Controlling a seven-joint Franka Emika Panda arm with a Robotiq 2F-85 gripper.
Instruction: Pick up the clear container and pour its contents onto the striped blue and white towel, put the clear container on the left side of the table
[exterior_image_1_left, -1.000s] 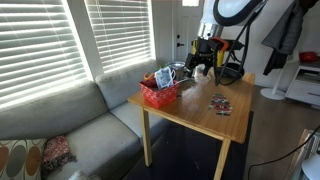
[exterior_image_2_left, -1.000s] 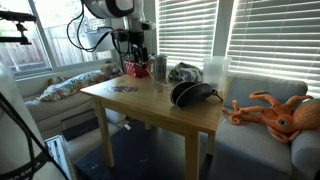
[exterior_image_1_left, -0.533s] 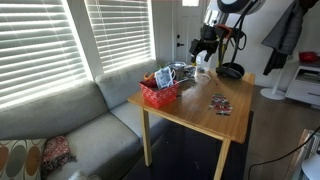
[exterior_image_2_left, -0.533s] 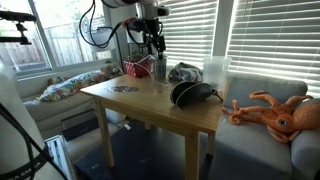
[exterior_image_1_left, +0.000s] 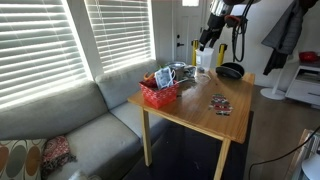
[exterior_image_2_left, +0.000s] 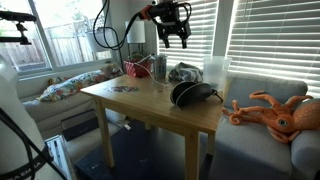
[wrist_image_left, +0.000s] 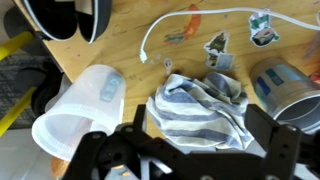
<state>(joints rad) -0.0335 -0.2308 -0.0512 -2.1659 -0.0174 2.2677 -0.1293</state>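
Observation:
The clear container (wrist_image_left: 92, 100) has flaring sides and a wide, uncovered opening (wrist_image_left: 66, 129), so its contents will slide out freely when the robot tips it to pour.
The clear container (wrist_image_left: 85, 105) is a whitish tub standing on the table (wrist_image_left: 115, 45), just beside the striped blue and white towel (wrist_image_left: 200, 105). The container also shows in both exterior views (exterior_image_1_left: 204, 60) (exterior_image_2_left: 214, 70). The crumpled towel (exterior_image_2_left: 183, 72) lies at the window side of the table (exterior_image_2_left: 140, 100). My gripper (wrist_image_left: 185, 152) hangs open and empty high above the towel, with the container off to one side of it. It shows high over the table in both exterior views (exterior_image_1_left: 207, 38) (exterior_image_2_left: 174, 34).
A metal mug (wrist_image_left: 285, 88) stands next to the towel. A black open case (wrist_image_left: 65, 15) (exterior_image_2_left: 192, 94) (exterior_image_1_left: 230, 71) sits near the container. A red basket (exterior_image_1_left: 160, 94) (exterior_image_2_left: 138, 68), a white cable (wrist_image_left: 175, 25) and small scattered items (exterior_image_1_left: 220, 103) are on the table. A sofa (exterior_image_1_left: 70, 125) stands alongside.
My gripper has risen from near the tabletop and moved sideways from the red basket's end to above the towel. It stays open and empty. The objects have not moved.

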